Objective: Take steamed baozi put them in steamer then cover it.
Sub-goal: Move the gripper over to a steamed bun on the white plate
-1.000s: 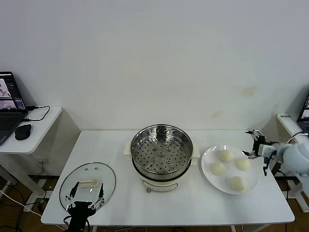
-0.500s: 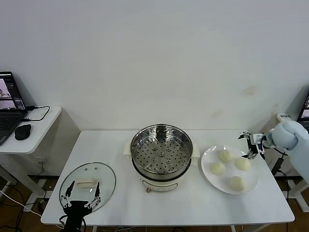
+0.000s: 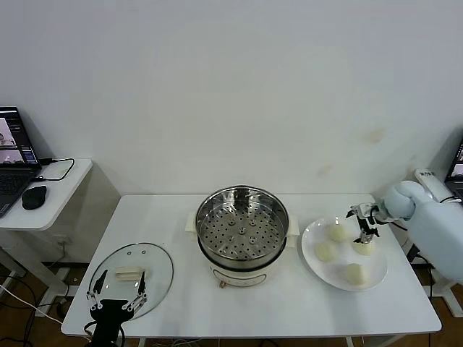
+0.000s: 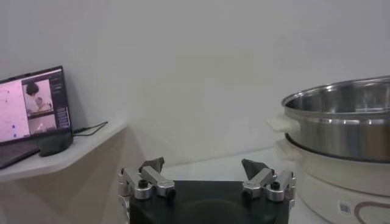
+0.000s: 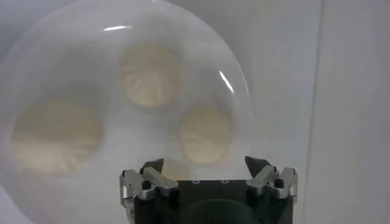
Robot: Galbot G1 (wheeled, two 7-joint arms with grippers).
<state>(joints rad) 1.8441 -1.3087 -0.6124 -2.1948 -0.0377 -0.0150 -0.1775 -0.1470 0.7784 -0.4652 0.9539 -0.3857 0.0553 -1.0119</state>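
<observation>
I expect the farthest baozi (image 3: 338,233) to come free at once and leave its neighbours in place when I lift it, because glossy plate shows (image 3: 351,240) between the baozi.
Several steamed baozi (image 3: 338,233) lie on a white plate (image 3: 311,235) at the table's right; three of them (image 5: 149,76) show in the right wrist view. My right gripper (image 3: 362,223) hovers open just above the plate's far side, over a baozi (image 3: 364,248), fingers wide with nothing between them (image 5: 206,165). The steamer (image 3: 242,235) stands uncovered mid-table, its perforated tray bare. The cover (image 3: 155,271), a glass lid with a cream handle, lies flat at the front left. My left gripper (image 3: 121,280) hangs open high over the lid's near edge, empty (image 4: 204,165), with the steamer (image 4: 341,122) off to its side.
A side desk at the far left carries a laptop (image 3: 14,152), a mouse (image 3: 34,196) and a cable. Bare white tabletop (image 3: 181,303) runs between lid, steamer and plate. More equipment stands beyond the table's right edge.
My right gripper came down to just above the plate. My left gripper shifted a little to the left.
</observation>
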